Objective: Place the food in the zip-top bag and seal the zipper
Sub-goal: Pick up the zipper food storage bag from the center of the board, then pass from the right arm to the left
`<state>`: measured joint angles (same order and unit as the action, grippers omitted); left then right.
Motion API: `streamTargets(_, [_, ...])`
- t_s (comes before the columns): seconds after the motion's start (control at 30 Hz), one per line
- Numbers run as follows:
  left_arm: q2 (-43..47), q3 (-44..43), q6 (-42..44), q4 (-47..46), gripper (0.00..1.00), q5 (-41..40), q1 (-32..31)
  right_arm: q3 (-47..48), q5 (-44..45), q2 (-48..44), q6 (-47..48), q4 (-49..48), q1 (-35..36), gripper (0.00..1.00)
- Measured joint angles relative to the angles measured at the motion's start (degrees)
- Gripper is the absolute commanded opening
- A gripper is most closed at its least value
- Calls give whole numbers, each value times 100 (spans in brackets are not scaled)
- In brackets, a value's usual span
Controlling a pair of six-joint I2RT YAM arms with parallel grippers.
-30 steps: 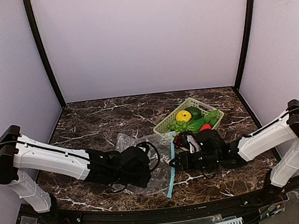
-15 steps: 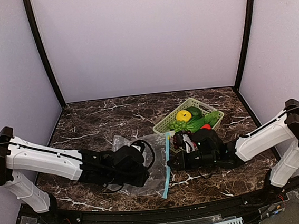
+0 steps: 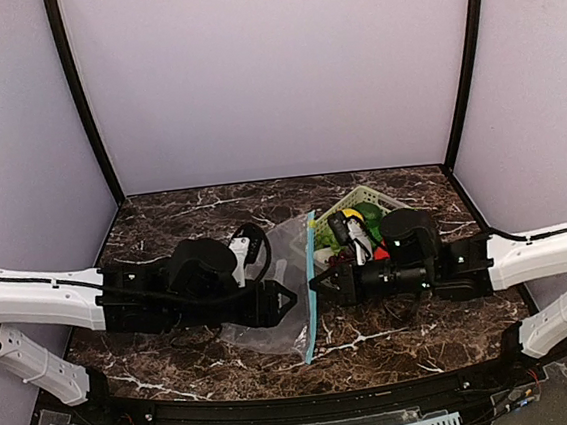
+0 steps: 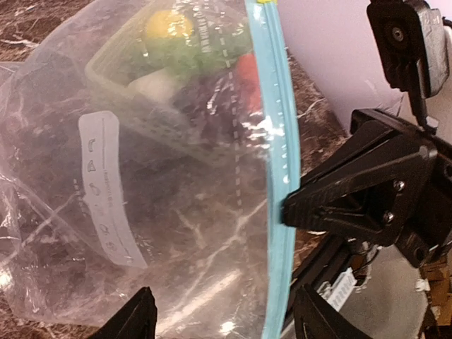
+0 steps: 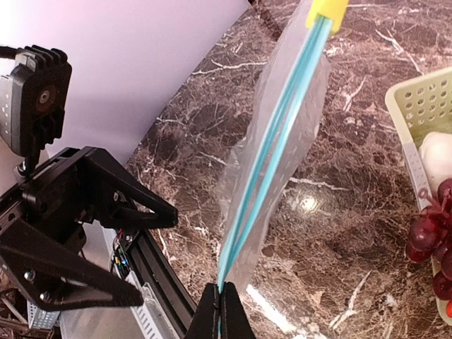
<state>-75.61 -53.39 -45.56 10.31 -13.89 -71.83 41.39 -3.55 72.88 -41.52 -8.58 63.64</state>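
Next, my right gripper swings the zipper's tab end point(image 3: 311, 232) over so that my left gripper can pinch it, because the teal zipper's yellow tab point(image 3: 311, 215) leans away from my open left gripper.
The clear zip-top bag point(image 3: 274, 274) hangs upright above the table, its white label point(image 4: 106, 191) facing my left wrist camera. My right gripper point(image 5: 220, 300) is shut on the teal zipper point(image 5: 279, 141) about midway along its length; a yellow tab point(image 5: 326, 10) caps the far end. My left gripper point(image 4: 229, 321) stands open just in front of the bag's flat side, not holding it. The food lies in the pale green basket point(image 3: 327, 230): a yellow lemon point(image 3: 352, 213), green pieces point(image 3: 370, 212), purple grapes point(image 5: 431, 236) and a white bulb point(image 5: 438, 159).
The basket stands behind my right arm point(image 3: 469, 265) at the back right. Dark marble table point(image 3: 184, 222) stretches left and back. A black rail point(image 3: 281, 399) runs along the table's near edge, with side posts at the back corners.
The right gripper closed on the zipper edge and lifted the bag off the table to stand upright. The left gripper opened, letting go of the bag. Both arms rose and moved back.
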Motion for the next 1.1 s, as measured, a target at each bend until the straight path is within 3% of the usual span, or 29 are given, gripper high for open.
streamTargets(0.4, [-33,-1211,490,-446,80,522,0,2229,726,-352,1005,2708,79,0])
streamTargets(0.77, [55,-1036,297,-564,85,308,125,2291,476,-7,1386,3445,201,0])
streamTargets(0.87, [66,-970,177,-577,82,234,203,2205,442,22,1384,3434,262,0])
streamTargets(1.0, [146,-780,17,-619,67,144,328,2173,389,20,1384,3399,286,0])
streamTargets(1.1, [256,-588,-83,-688,66,151,459,2164,319,20,1384,3383,295,0])
